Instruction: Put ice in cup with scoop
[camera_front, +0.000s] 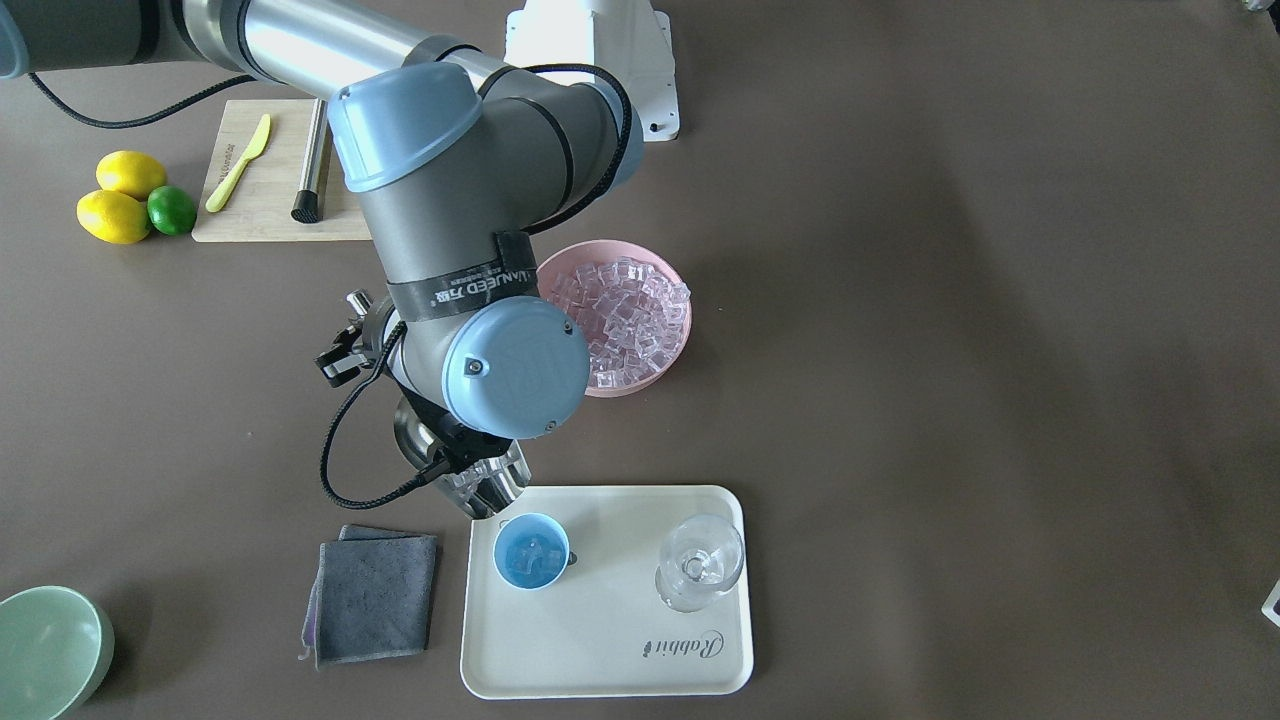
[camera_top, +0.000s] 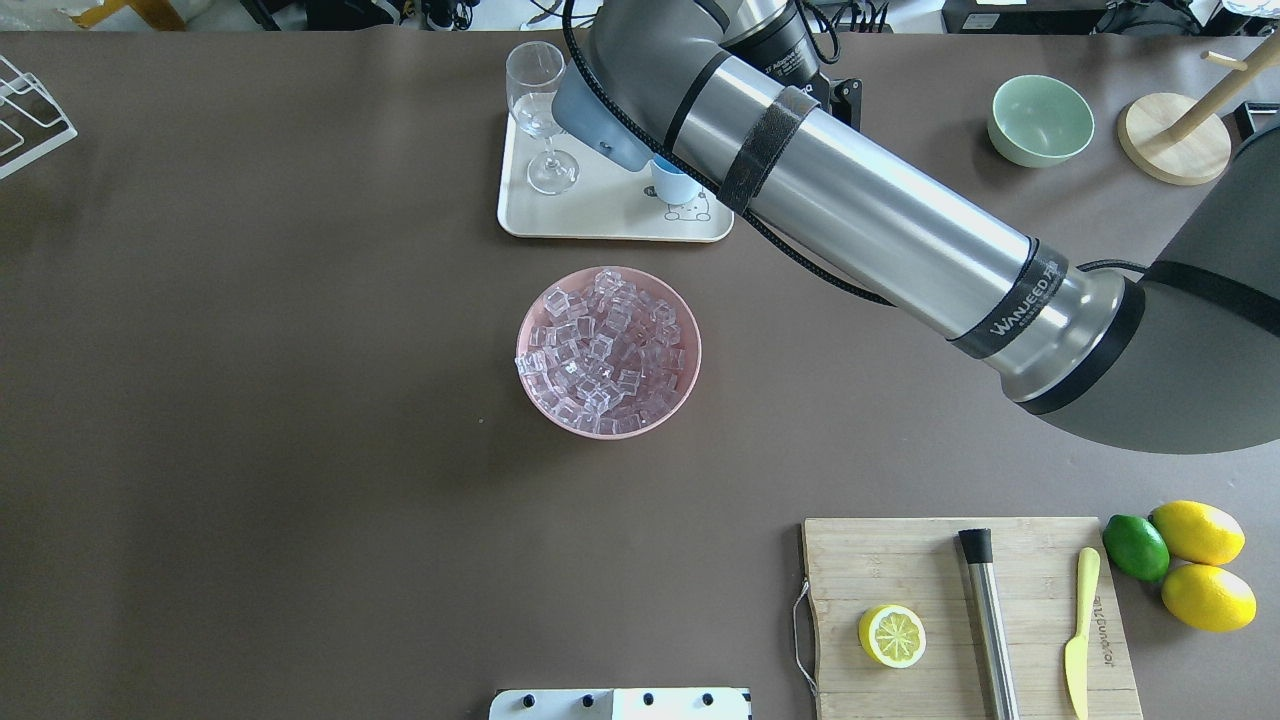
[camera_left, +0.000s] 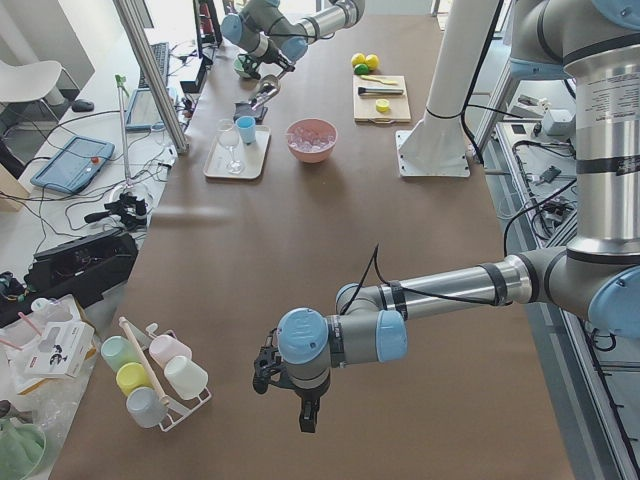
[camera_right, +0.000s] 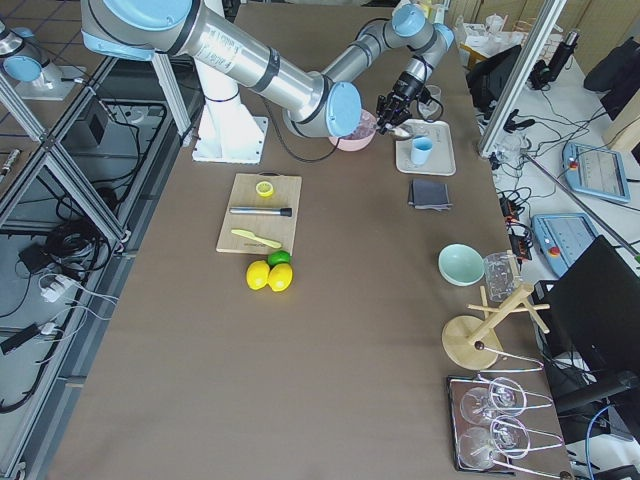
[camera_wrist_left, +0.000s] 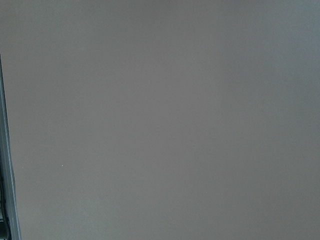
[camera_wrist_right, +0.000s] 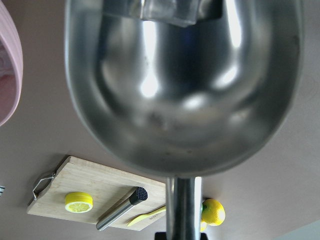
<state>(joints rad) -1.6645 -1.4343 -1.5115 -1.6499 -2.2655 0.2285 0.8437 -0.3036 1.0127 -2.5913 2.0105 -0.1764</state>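
Observation:
My right gripper should keep the scoop tipped and jiggle it until the ice cubes drop in, because they are sitting in the scoop's opening (camera_front: 485, 484) at the light-blue cup's rim (camera_front: 518, 526).
My right gripper (camera_front: 352, 350) is shut on the handle (camera_wrist_right: 184, 207) of the steel scoop (camera_front: 432, 442); the wrist hides most of it. The scoop's trough (camera_wrist_right: 185, 85) tilts down, with several ice cubes (camera_front: 487, 482) at its mouth, over the tray's corner just beside the light-blue cup (camera_front: 532, 552). The cup stands on the tray and holds some ice. It also shows in the overhead view (camera_top: 675, 186). The pink bowl (camera_front: 680, 345) is full of ice (camera_top: 605, 350). My left gripper (camera_left: 306, 418) hangs over bare table far from these; I cannot tell if it is open.
The cream tray (camera_front: 610, 650) also carries a clear stemmed glass (camera_front: 700, 562). A grey cloth (camera_front: 375, 597) lies beside the tray, with a pale green bowl (camera_front: 45, 650) further off. A cutting board (camera_top: 965, 615) holds a lemon half, a steel rod and a yellow knife, with lemons and a lime (camera_top: 1135, 546) beside it.

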